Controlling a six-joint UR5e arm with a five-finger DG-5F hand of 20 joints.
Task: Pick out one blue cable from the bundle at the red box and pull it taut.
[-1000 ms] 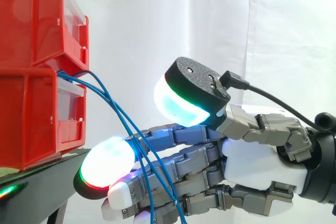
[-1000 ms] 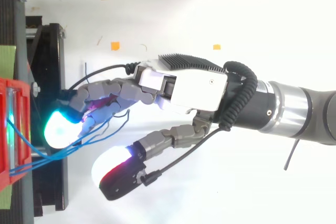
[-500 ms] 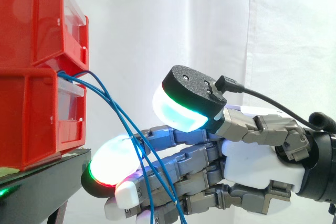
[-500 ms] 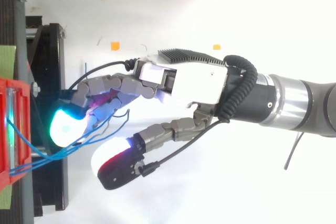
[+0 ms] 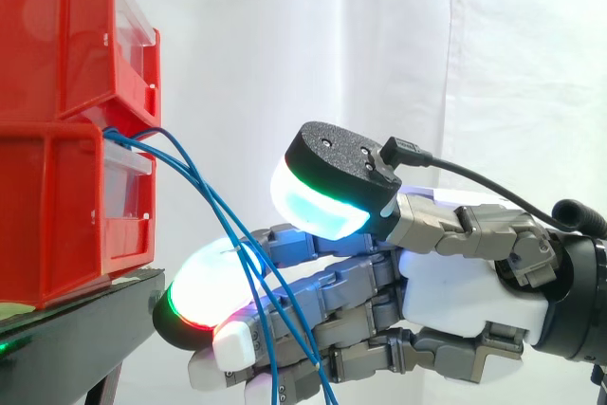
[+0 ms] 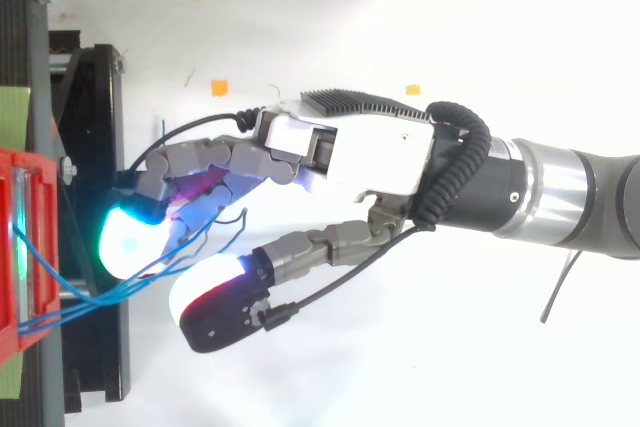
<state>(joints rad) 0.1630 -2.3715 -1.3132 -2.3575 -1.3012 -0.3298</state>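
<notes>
I expect the other cables to drop away and hang loose when I pull one blue cable (image 5: 287, 291) tight, because the cables (image 5: 256, 286) are held only at the red bins and their far ends are free.
Several thin blue cables (image 5: 203, 187) come out of the lower red bin (image 5: 57, 206) and hang down to the right, crossing in front of my hand's straight fingers. The hand (image 5: 460, 282) reaches level toward the bin from the right and is open. Its thumb pad (image 5: 318, 204) glows cyan a short way above the fingers, clear of the cables. One fingertip (image 5: 204, 284) glows white, red and green close to the stand's edge. From above, the cables (image 6: 60, 299) run from the bin (image 6: 12, 247) past the fingertips (image 6: 128, 242) of the hand (image 6: 360, 157).
A second red bin (image 5: 57, 35) is stacked on the lower one. Both rest on a black stand (image 5: 90, 315), which has a black frame (image 6: 95, 147) when viewed from above. A white curtain hangs behind. Two small orange marks (image 6: 219, 87) lie on the white floor.
The thumb has come down and to the left, closer to the fingers. The fingers have crept slightly toward the hanging cables. The cables hang as before.
</notes>
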